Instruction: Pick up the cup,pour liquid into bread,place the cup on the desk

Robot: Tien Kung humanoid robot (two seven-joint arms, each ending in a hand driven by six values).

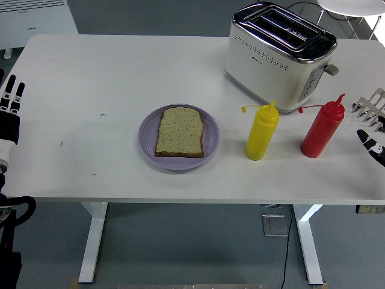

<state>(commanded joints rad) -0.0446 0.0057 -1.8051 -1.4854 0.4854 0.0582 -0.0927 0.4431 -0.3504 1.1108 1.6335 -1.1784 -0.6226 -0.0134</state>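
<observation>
The red squeeze bottle should bring its cap along when I lift it, with the cap still sticking out sideways, because the thin strap sticks out from the bottle's neck.
A slice of bread lies on a purple plate at the middle of the white table. A yellow squeeze bottle stands upright to the right of the plate. A red squeeze bottle stands upright further right. No cup shows. My right hand is at the right edge, just right of the red bottle and apart from it, fingers spread and empty. My left hand rests at the left edge, fingers extended and empty.
A white and chrome toaster stands at the back right, behind the two bottles. A white appliance and a chair base stand beyond the table's far edge.
</observation>
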